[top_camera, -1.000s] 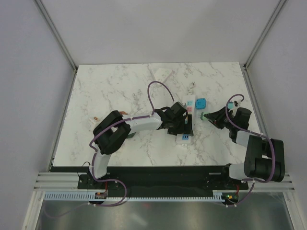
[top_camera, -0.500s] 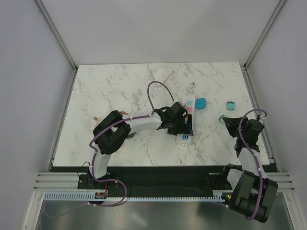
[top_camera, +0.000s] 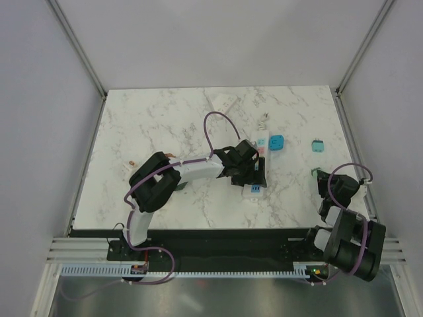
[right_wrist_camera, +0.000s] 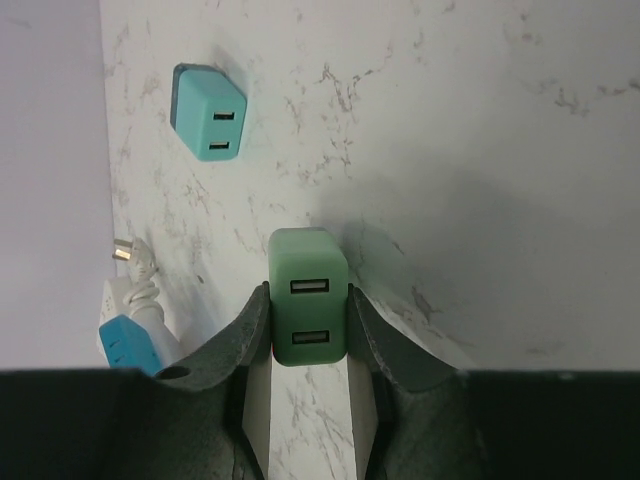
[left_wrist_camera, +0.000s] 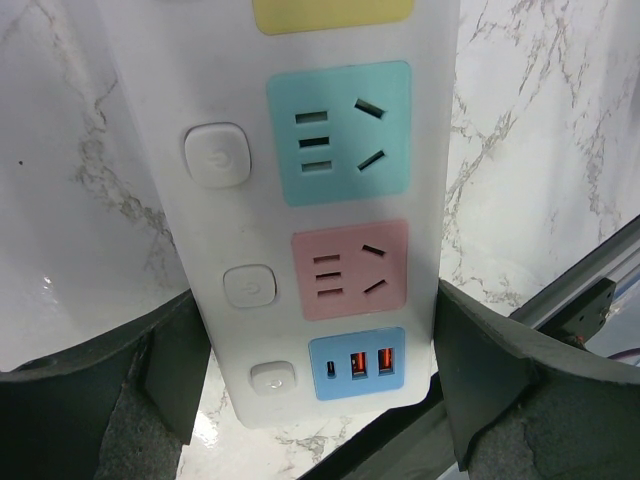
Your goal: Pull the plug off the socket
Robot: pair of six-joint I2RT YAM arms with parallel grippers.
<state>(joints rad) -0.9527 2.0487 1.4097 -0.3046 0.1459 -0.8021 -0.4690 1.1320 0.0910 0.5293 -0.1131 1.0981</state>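
Observation:
My right gripper is lowering the green plug, and there is clear marble between it and the teal plug. My right gripper should keep lowering the green plug there until the plug rests, then let go.
A white power strip lies mid-table. In the left wrist view it shows a teal socket, a pink socket and a blue USB panel, all with nothing plugged in. My left gripper is shut on the strip's near end, its fingers pressed on both sides. My right gripper is shut on a green two-port USB plug, held just above the table near the right edge, well apart from the strip. The plug shows as a green speck in the top view.
A teal plug lies on the marble beyond my right gripper, also in the right wrist view. A blue plug lies beside the strip. The strip's cable plug and another white strip lie further back.
My right arm has drawn back to the right and toward the near edge, carrying the green plug away from the strip. The left arm and the strip have not moved.

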